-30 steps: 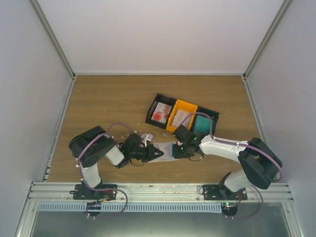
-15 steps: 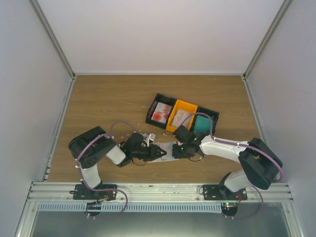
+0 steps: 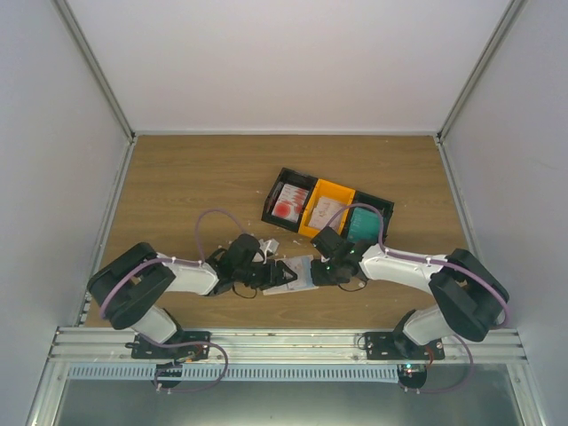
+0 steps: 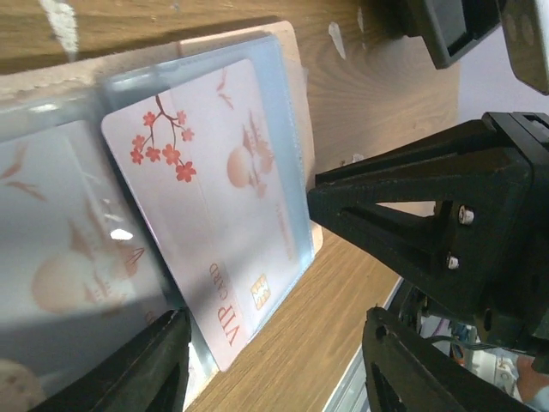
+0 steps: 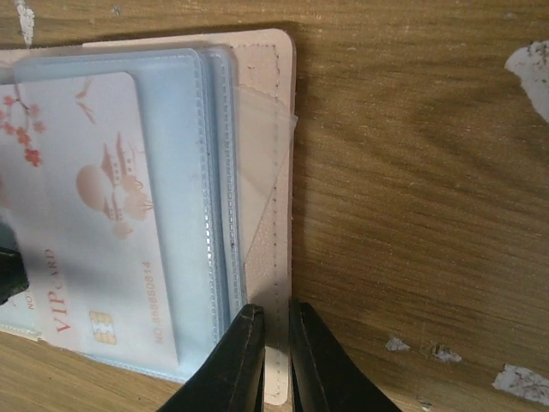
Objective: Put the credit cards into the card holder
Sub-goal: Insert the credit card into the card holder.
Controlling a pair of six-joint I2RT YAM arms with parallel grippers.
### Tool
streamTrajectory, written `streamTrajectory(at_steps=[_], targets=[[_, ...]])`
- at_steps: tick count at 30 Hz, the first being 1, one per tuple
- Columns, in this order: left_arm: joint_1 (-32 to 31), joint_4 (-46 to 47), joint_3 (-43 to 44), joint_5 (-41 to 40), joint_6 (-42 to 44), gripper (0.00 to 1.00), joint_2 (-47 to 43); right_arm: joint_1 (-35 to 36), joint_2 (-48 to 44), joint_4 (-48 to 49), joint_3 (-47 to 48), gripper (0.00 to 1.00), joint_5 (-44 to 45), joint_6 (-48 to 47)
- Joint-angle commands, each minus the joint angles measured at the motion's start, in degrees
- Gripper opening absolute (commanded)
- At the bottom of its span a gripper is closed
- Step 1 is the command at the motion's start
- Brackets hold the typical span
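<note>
The VIP card's long edge (image 4: 130, 169) sticks out of the clear sleeve, so the robot's left gripper needs to close its fingers and push the middle of that edge farther (image 4: 171, 262) in.
The beige card holder (image 3: 300, 268) lies open on the table between both grippers. A white credit card (image 4: 206, 197) with red blossoms and "VIP CARD" print sits inside one of its clear sleeves (image 5: 184, 172). My left gripper (image 4: 274, 365) hovers open at the card's near end, with one finger on each side and nothing held. My right gripper (image 5: 276, 360) is almost shut, and its tips rest on the holder's beige right edge (image 5: 273, 129). More credit cards lie in the bins: a white one with a red mark (image 3: 286, 206), a pale one (image 3: 328, 207) and a teal one (image 3: 362, 224).
A row of bins, black (image 3: 275, 193), orange (image 3: 335, 189) and black (image 3: 383, 209), stands just behind the right gripper. Small white scraps (image 5: 532, 64) dot the wood around the holder. The table's front rail (image 3: 284, 337) runs close below both arms.
My left gripper has opened and let go of the card, which stays in the sleeve. Its arm has swung out to the left. My right jaws have closed in over the holder's edge.
</note>
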Motion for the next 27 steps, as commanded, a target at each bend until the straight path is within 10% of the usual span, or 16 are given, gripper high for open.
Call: streamTrajectory(at_steps=[1,8,27], targets=[[-0.4,-10.8,2.1,-4.4,4.4,0.58,-2.8,0.5,0.7,-0.5,-1.8,0.11,1.0,0.7],[-0.3,-14.0,4.3,-7.1,6.9,0.57,-2.3,0.5,0.5,-0.6,-1.6,0.11,0.8,0.5],[-0.4,-14.9,12.1,-1.9,15.7,0.17,5.4,0.5,0.8,1.2,-0.7,0.11,0.1,-1.0]])
